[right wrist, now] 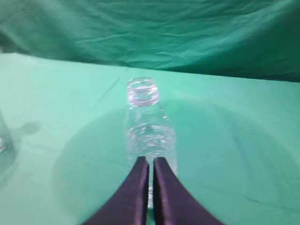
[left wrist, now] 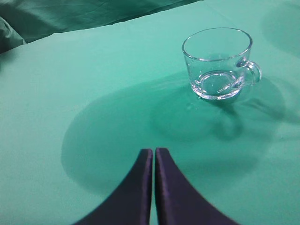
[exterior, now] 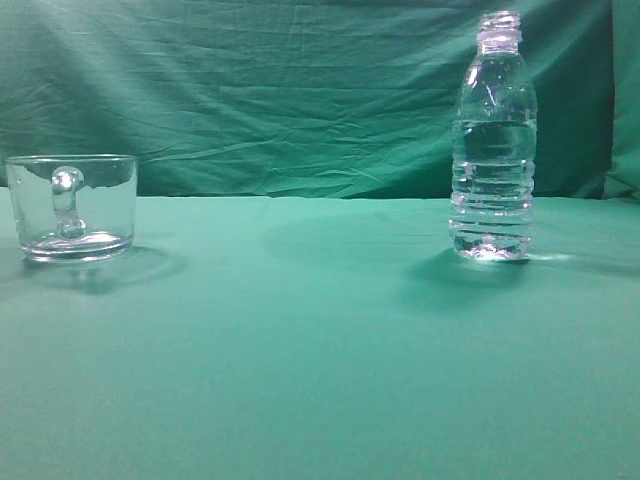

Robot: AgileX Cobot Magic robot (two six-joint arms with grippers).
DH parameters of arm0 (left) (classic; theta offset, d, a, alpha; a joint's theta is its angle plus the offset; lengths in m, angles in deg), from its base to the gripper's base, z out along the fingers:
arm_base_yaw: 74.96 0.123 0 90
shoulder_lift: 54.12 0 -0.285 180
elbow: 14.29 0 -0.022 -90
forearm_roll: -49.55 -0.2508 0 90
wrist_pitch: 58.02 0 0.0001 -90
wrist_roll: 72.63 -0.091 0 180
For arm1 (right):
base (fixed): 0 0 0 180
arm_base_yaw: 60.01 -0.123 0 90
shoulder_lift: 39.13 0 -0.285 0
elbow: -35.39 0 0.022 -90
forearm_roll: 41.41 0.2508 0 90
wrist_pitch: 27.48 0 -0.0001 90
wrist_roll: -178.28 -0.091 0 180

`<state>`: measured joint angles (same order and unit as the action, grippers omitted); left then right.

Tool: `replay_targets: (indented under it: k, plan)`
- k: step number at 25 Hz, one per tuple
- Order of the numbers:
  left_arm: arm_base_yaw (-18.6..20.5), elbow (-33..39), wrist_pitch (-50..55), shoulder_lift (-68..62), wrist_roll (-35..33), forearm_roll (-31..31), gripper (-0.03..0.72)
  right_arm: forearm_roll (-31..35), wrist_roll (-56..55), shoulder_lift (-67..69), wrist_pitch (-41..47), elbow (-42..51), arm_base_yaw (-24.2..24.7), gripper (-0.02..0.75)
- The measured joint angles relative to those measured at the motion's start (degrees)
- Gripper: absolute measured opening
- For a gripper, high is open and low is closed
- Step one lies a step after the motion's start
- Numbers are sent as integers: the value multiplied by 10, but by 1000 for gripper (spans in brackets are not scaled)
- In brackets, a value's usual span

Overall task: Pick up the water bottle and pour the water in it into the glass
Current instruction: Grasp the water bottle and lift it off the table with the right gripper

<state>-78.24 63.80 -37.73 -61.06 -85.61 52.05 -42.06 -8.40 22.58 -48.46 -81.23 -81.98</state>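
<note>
The water line (exterior: 497, 123) is well below the water bottle's opening (exterior: 493, 170). So the water bottle will start to pour only when I tip it until it is nearly level.
The water bottle (exterior: 492, 140) stands upright and uncapped on the green cloth at the right, with water (exterior: 492, 170) filling it to about its shoulder. It also shows in the right wrist view (right wrist: 149, 131), just beyond my right gripper (right wrist: 151, 160), which is shut and empty. The glass (exterior: 72, 207) stands empty at the left, handle facing the exterior camera. In the left wrist view the glass (left wrist: 218, 63) sits ahead and to the right of my left gripper (left wrist: 153, 152), which is shut and empty. Neither gripper shows in the exterior view.
A green cloth covers the table (exterior: 300, 340) and hangs as a backdrop (exterior: 280, 90) behind it. An edge of the glass shows at the far left of the right wrist view (right wrist: 3, 145).
</note>
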Motion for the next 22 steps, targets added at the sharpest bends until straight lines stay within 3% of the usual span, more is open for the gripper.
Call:
replay_targets:
  k: [2,3,4,8,11,13,17,22]
  plan:
    - [0,0,0,0,0,0,0,-21,0,49,-45,0,-19,0]
    - [0,0,0,0,0,0,0,-25,0,75,-66,0,-23,49]
    - [0,0,0,0,0,0,0,-27,0,99,-90,0,-26,49]
    - [0,0,0,0,0,0,0,-30,-1,179,-153,-10,-27,305]
    - [0,0,0,0,0,0,0,-28,-1,226,-168,-28,-27,566]
    - [0,0,0,0,0,0,0,-19,-1,257,-172,-42,-28,645]
    - [0,0,0,0,0,0,0,-11,-1,305,-184,-65,-28,645]
    - [0,0,0,0,0,0,0,49,-1,389,-245,-102,-28,645]
